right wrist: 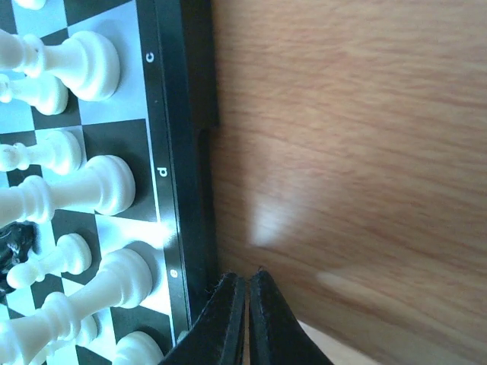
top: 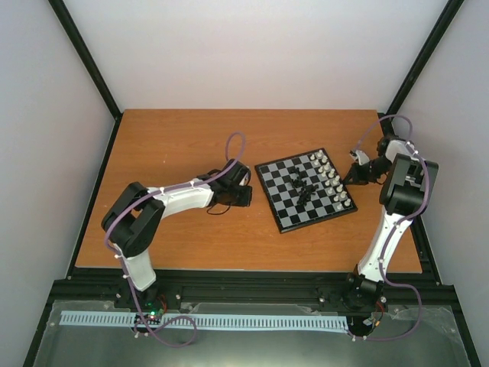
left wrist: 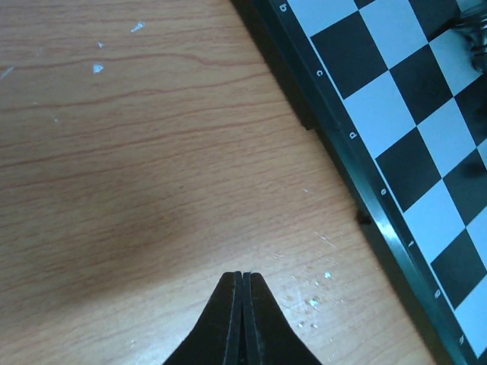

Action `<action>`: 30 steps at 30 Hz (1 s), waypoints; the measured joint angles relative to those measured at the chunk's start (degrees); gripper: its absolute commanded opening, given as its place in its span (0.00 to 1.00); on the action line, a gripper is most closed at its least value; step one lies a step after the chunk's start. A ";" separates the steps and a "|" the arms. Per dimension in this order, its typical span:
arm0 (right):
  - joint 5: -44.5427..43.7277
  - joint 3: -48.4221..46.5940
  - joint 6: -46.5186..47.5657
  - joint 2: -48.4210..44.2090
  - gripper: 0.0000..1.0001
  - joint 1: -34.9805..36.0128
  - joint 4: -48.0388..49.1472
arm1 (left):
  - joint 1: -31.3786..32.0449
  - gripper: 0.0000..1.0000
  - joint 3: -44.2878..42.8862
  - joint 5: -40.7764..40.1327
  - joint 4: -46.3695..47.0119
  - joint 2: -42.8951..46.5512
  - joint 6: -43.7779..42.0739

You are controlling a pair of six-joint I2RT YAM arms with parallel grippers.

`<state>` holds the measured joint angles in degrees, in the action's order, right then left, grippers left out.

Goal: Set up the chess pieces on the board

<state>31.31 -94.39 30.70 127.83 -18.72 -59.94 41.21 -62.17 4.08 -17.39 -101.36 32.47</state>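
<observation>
The board (top: 304, 189) is crooked between my grippers, so I should use my right gripper to push the border (top: 341, 180) beside the white pieces toward my left gripper until the board is square.
The board (top: 284, 205) lies tilted at the middle right of the table. White chess pieces (top: 331, 177) stand in two rows along its right edge. Several black chess pieces (top: 305, 190) lie in a heap near its middle. My left gripper (top: 246, 196) is shut and empty, low over bare wood just left of the board (left wrist: 396, 114). My right gripper (top: 353, 173) is shut and empty beside the board's right border (right wrist: 171, 152), next to the white pieces (right wrist: 95, 65).
The wooden table (top: 176, 145) ends at black frame rails at left, right and front, and at the white wall at the back. White walls stand close at left, right and back. A purple cable loops over each arm.
</observation>
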 measured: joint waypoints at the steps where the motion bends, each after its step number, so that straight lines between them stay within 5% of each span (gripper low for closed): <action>1: 0.50 0.81 -0.02 -0.33 0.03 0.15 0.22 | -0.02 0.01 0.00 -0.15 0.28 -0.44 0.15; 30: 6.95 12.44 3.17 -5.42 0.03 3.82 2.89 | -4.79 0.01 -7.80 1.46 4.11 -12.68 0.59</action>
<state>38.26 -81.95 33.87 122.41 -14.90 -57.06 36.42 -69.97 5.54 -13.28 -114.04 33.06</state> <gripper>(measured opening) 0.031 0.024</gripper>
